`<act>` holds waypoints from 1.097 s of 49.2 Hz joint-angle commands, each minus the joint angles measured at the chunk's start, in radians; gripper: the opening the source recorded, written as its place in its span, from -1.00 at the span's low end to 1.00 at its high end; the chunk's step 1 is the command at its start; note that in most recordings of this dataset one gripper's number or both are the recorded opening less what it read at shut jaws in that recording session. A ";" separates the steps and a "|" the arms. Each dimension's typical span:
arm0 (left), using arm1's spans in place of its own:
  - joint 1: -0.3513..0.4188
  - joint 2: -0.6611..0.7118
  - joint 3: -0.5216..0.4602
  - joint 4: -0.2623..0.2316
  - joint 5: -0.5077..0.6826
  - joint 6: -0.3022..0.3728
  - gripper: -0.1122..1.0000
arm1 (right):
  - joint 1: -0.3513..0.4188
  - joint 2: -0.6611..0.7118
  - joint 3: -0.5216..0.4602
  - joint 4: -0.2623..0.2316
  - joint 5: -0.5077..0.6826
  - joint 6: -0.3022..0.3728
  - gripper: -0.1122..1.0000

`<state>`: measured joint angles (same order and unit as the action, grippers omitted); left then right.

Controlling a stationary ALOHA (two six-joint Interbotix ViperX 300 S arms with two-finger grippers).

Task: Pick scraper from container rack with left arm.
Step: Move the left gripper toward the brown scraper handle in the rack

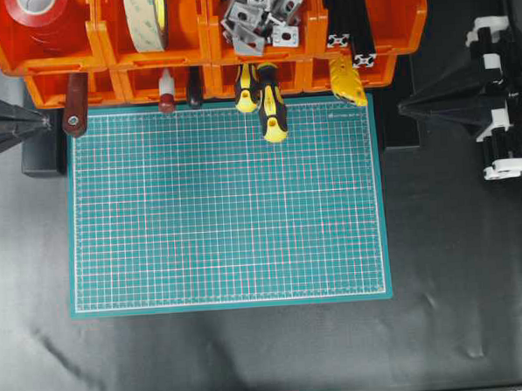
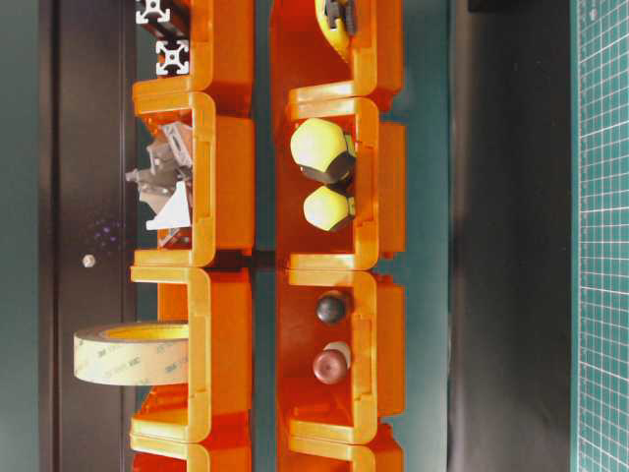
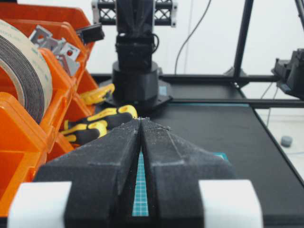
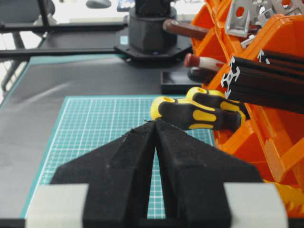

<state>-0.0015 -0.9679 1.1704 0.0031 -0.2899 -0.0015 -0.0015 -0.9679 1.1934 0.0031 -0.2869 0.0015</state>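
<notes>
Next, I move my left gripper back, turn it toward the bin and open it around the ringed end (image 1: 75, 124), because it is pointing, closed, across the mat beside the scraper's handle (image 1: 76, 99).
The scraper (image 1: 74, 102) lies in the lower left bin of the orange container rack (image 1: 192, 50). Its reddish-brown handle sticks out over the green mat's far left corner, and its blade is hidden in the bin. My left gripper (image 1: 47, 122) is shut and empty, its tip just left of the handle's ringed end and apart from it. In the left wrist view the left gripper (image 3: 141, 119) has its jaws together and the scraper is out of view. My right gripper (image 1: 403, 107) is shut and empty at the mat's far right. The right wrist view shows the right gripper (image 4: 155, 121) and the scraper (image 4: 185, 29) far off.
Two yellow-and-black screwdrivers (image 1: 269, 107) jut from the lower tier onto the green mat (image 1: 227, 215). A red-knobbed tool (image 1: 166, 100) and a dark-handled tool (image 1: 194, 92) stick out beside the scraper. The upper bins hold tape rolls (image 1: 147, 17), metal brackets (image 1: 260, 16) and black rails (image 1: 348, 24).
</notes>
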 commanded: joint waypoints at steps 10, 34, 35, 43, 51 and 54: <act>-0.017 0.037 -0.256 0.051 0.408 0.025 -0.80 | -0.012 0.009 -0.028 0.002 -0.009 0.005 -0.81; -0.181 0.267 -0.675 0.103 1.253 0.106 -0.80 | -0.014 -0.011 -0.032 0.029 0.002 0.017 -0.81; -0.190 0.279 -0.680 0.110 1.273 0.106 -0.80 | -0.014 -0.012 -0.032 0.032 0.003 0.017 -0.81; -0.296 0.365 -0.709 0.261 1.387 0.032 -0.80 | -0.014 -0.018 -0.032 0.044 0.025 0.018 -0.81; -0.485 0.436 -0.732 0.661 1.568 -0.262 -0.80 | -0.012 -0.025 -0.032 0.049 0.049 0.043 -0.81; -0.574 0.466 -0.721 0.811 1.666 -0.382 -0.80 | -0.014 -0.026 -0.032 0.049 0.060 0.055 -0.81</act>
<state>-0.4510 -0.5338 0.4709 0.5660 1.2487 -0.2347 -0.0138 -0.9971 1.1934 0.0476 -0.2378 0.0476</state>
